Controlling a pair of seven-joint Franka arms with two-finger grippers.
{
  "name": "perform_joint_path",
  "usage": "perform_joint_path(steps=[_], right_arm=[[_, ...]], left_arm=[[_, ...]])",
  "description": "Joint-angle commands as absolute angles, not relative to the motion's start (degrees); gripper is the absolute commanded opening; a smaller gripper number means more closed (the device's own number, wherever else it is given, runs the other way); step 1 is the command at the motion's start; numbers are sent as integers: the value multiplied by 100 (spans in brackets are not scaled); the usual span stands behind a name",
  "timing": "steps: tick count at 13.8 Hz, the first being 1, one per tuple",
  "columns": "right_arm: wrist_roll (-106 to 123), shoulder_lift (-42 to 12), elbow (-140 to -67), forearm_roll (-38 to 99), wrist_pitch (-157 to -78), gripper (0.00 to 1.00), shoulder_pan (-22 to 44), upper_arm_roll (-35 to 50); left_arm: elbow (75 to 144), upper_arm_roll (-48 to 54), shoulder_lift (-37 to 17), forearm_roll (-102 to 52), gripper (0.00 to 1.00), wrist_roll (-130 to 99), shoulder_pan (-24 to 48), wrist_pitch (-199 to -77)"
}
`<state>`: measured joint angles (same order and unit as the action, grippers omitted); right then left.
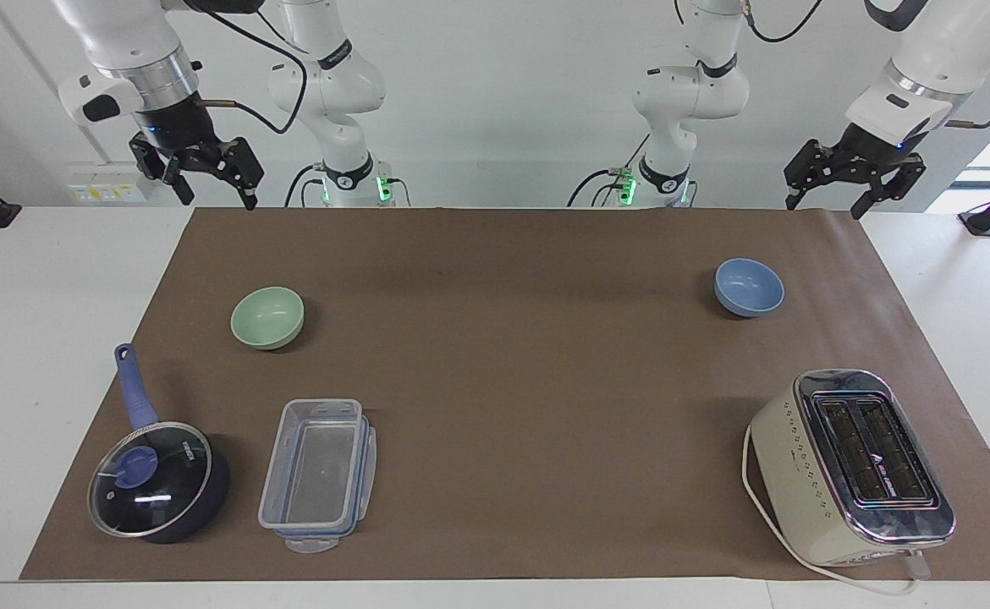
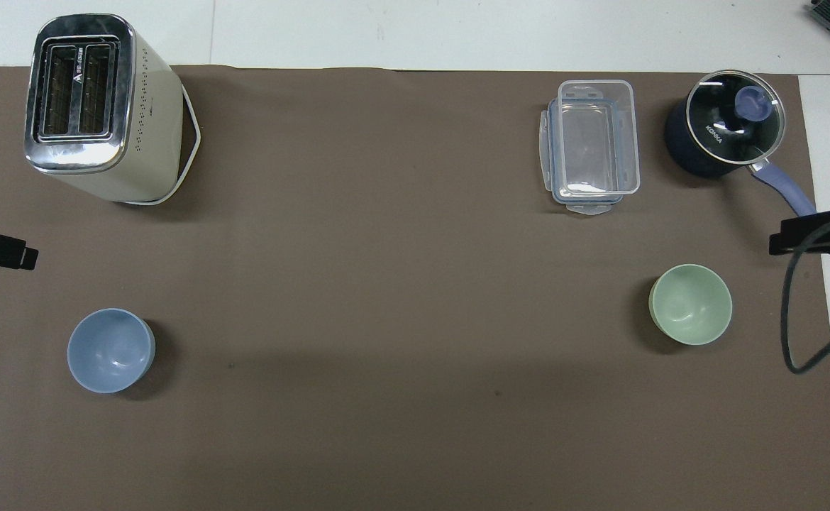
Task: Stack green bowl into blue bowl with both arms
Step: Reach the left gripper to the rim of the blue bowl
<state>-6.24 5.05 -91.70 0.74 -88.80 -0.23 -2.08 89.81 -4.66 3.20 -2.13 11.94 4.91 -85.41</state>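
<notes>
My left gripper needs to keep going toward the blue bowl until its open fingers are on both sides of the nearest rim (image 2: 71, 345), because the bowl stands upright (image 2: 111, 350) and is clear of the toaster.
The pale green bowl (image 1: 267, 317) (image 2: 691, 304) sits upright and empty on the brown mat toward the right arm's end. The light blue bowl (image 1: 749, 288) (image 2: 111, 349) sits upright and empty toward the left arm's end. My right gripper (image 1: 217, 201) hangs open in the air over the mat's edge by the robots, well apart from the green bowl. My left gripper (image 1: 823, 208) hangs open over the mat's corner at its own end, apart from the blue bowl. Neither holds anything. In the overhead view only black edges of them show.
A cream toaster (image 1: 850, 465) stands at the left arm's end, farther from the robots than the blue bowl. A clear plastic container (image 1: 317, 474) and a dark lidded saucepan (image 1: 156, 482) lie farther out than the green bowl. A black cable (image 2: 794, 319) hangs by the right gripper.
</notes>
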Motion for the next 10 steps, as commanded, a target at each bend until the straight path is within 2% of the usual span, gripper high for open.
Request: perform_joint_path(steps=[1, 4, 10], right_arm=[[-483, 668, -9369, 0, -8930, 100, -62, -202], [-475, 677, -9387, 9, -8930, 100, -105, -202], [-475, 677, -9387, 9, -8938, 100, -105, -202]], left_arm=[[9885, -448, 729, -149, 100, 1546, 195, -9078], [10755, -448, 922, -176, 100, 1818, -87, -9763], [12021, -448, 932, -474, 100, 2434, -641, -10888]])
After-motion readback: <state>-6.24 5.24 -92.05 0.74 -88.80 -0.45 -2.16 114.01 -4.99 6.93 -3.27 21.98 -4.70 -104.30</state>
